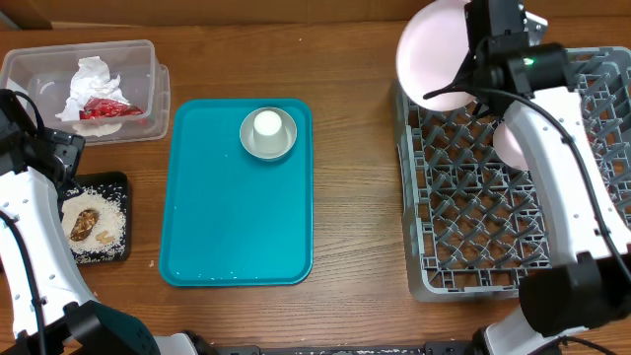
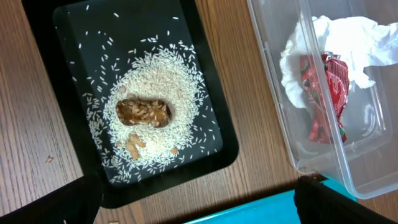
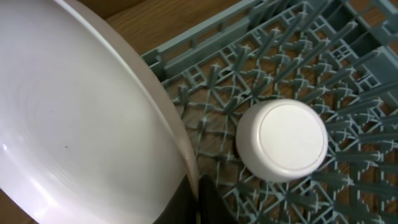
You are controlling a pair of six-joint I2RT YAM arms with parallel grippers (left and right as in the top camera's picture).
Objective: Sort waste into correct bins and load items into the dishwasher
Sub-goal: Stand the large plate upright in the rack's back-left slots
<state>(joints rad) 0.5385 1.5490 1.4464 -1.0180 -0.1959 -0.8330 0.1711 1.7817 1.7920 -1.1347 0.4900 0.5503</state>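
Note:
My right gripper is lowering the large plate, which is clear of the upside-down white cup. It should carry on lowering the large plate into the rack's open corner until the plate rests there, then let go.
My right gripper is shut on the rim of the pale pink plate. It holds the plate on edge above the far left corner of the grey dish rack; the gripper and plate also show overhead. A pale cup lies bottom up in the rack. The grey-green bowl with the white cup in it stands on the teal tray. My left gripper is open and empty, above the back edge of the black tray, by the clear tub.
The clear tub at the far left holds the crumpled napkin and the red wrapper. The black tray holds rice and brown food lumps. My right arm crosses over the rack.

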